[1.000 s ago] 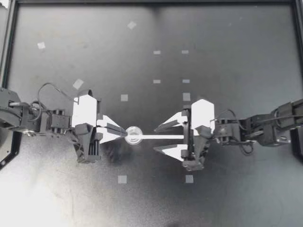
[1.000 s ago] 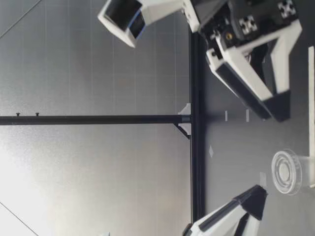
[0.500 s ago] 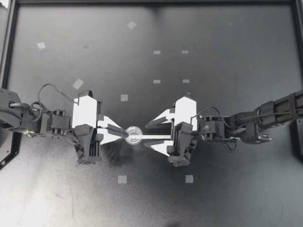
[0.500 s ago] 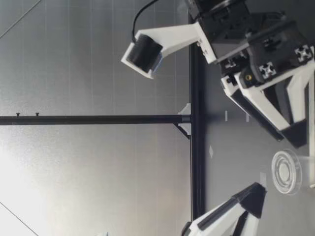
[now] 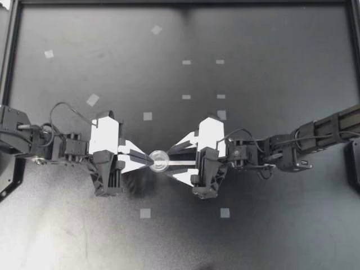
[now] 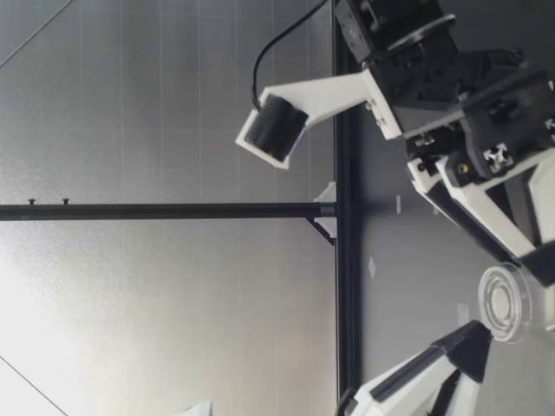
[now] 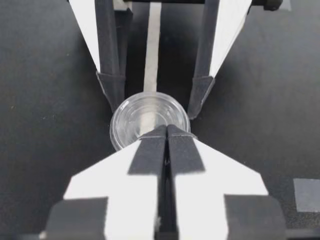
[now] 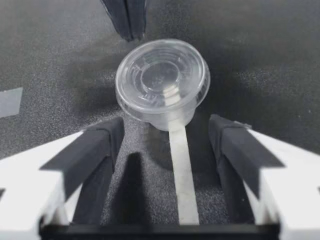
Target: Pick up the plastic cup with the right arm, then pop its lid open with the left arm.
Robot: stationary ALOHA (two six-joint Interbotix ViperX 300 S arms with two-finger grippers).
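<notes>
I can see the white tape piece through the clear lid, so I should expect the plastic cup to be empty when I pop it open.
A small clear plastic cup with a lid stands on the black table at the end of a white tape strip. My left gripper is shut, its joined tips at the cup's near rim; whether they touch it I cannot tell. My right gripper is open wide and faces it from the other side. In the right wrist view the cup sits just ahead of the fingertips, apart from them, with the strip running between the fingers. The low view shows the cup between both grippers.
Small pale tape squares dot the table, among them one and another nearer the front edge, and one behind the left gripper. A black frame rail borders the far side.
My right arm has slid left along the tape strip, bringing its open fingers close to the cup. The left gripper stayed shut at the cup's rim. The cup has not moved.
</notes>
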